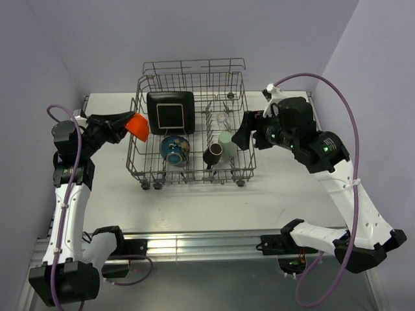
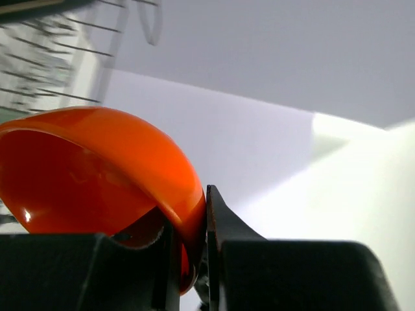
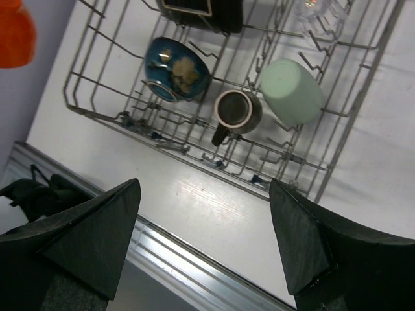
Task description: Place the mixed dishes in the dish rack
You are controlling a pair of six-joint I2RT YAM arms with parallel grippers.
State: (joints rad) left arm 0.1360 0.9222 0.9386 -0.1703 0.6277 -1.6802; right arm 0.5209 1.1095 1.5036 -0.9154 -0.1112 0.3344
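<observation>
The black square plate [image 1: 170,113] and blue bowl take up the rack next to my left gripper, so I should lift the orange bowl [image 1: 138,127] and pass it to my right gripper.
My left gripper [image 1: 128,126] is shut on the rim of the small orange bowl [image 1: 137,125], held in the air at the left wall of the grey wire dish rack [image 1: 192,173]; the bowl fills the lower left of the left wrist view [image 2: 97,175]. In the rack stand the black square plate [image 1: 170,112], blue bowl [image 1: 174,149], dark brown mug [image 1: 213,155], pale green cup [image 1: 227,145] and clear glass [image 1: 224,118]. My right gripper [image 1: 241,137] is open and empty at the rack's right side, above the table in front of it [image 3: 204,194]. The right wrist view shows the mug [image 3: 237,110], cup [image 3: 292,91] and blue bowl [image 3: 175,70].
The rack has a raised back rail [image 1: 194,66] and small wheels along its front. A metal rail [image 1: 194,243] runs along the table's near edge. Purple walls close in at the left, the back and the right.
</observation>
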